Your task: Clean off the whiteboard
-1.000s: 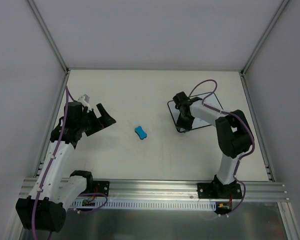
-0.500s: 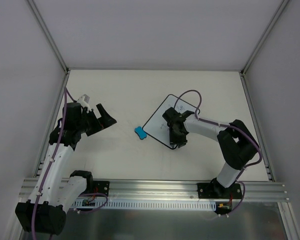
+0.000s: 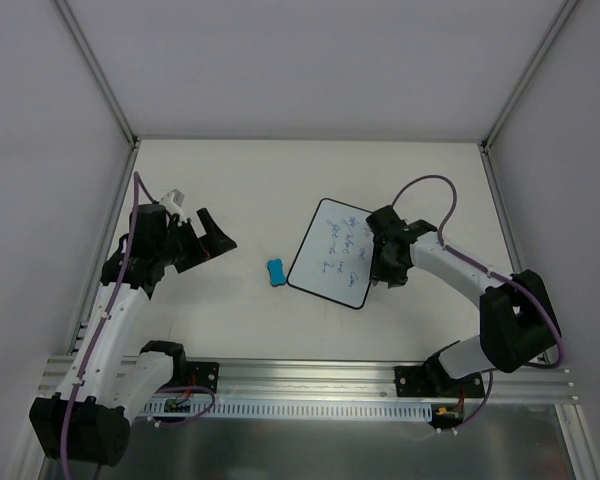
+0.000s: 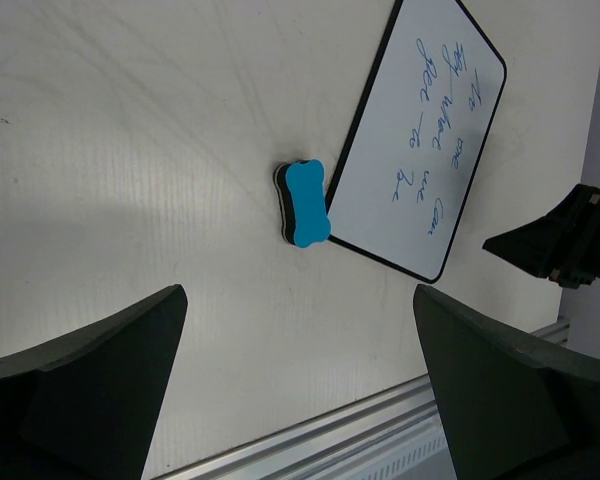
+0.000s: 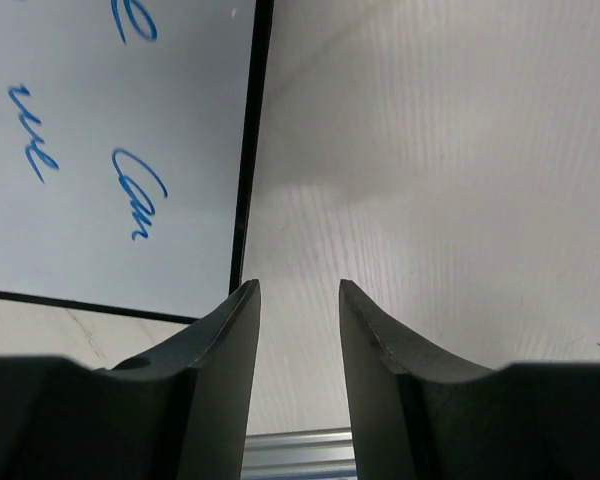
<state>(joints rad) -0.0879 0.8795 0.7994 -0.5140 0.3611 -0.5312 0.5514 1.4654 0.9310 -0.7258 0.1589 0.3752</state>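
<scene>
The blue eraser's long sides point(image 4: 304, 203) are facing the wide open fingers of my left gripper. I go on toward the blue eraser point(image 3: 276, 272) until the fingers are on both sides of it, and then close them.
The whiteboard point(image 3: 333, 251) lies flat mid-table, white with a thin black rim and blue handwriting; it also shows in the left wrist view point(image 4: 420, 150) and the right wrist view point(image 5: 100, 150). A small blue eraser block point(image 3: 276, 272) lies just left of the board's near left corner, touching or nearly touching it point(image 4: 306, 202). My right gripper point(image 3: 383, 262) hovers just off the board's right edge, jaws a little apart and empty point(image 5: 298, 295). My left gripper point(image 3: 212, 240) is wide open and empty, left of the eraser point(image 4: 300, 300).
An aluminium rail point(image 3: 310, 378) runs along the table's near edge. White walls and a frame enclose the table point(image 3: 230, 180) on three sides. The right arm's purple cable point(image 3: 430, 190) loops over the table to the right of the board.
The right gripper has dragged the whiteboard from the right side toward the middle, turned it writing-up beside the eraser, then let go and drawn back to its right edge. The left arm barely moved.
</scene>
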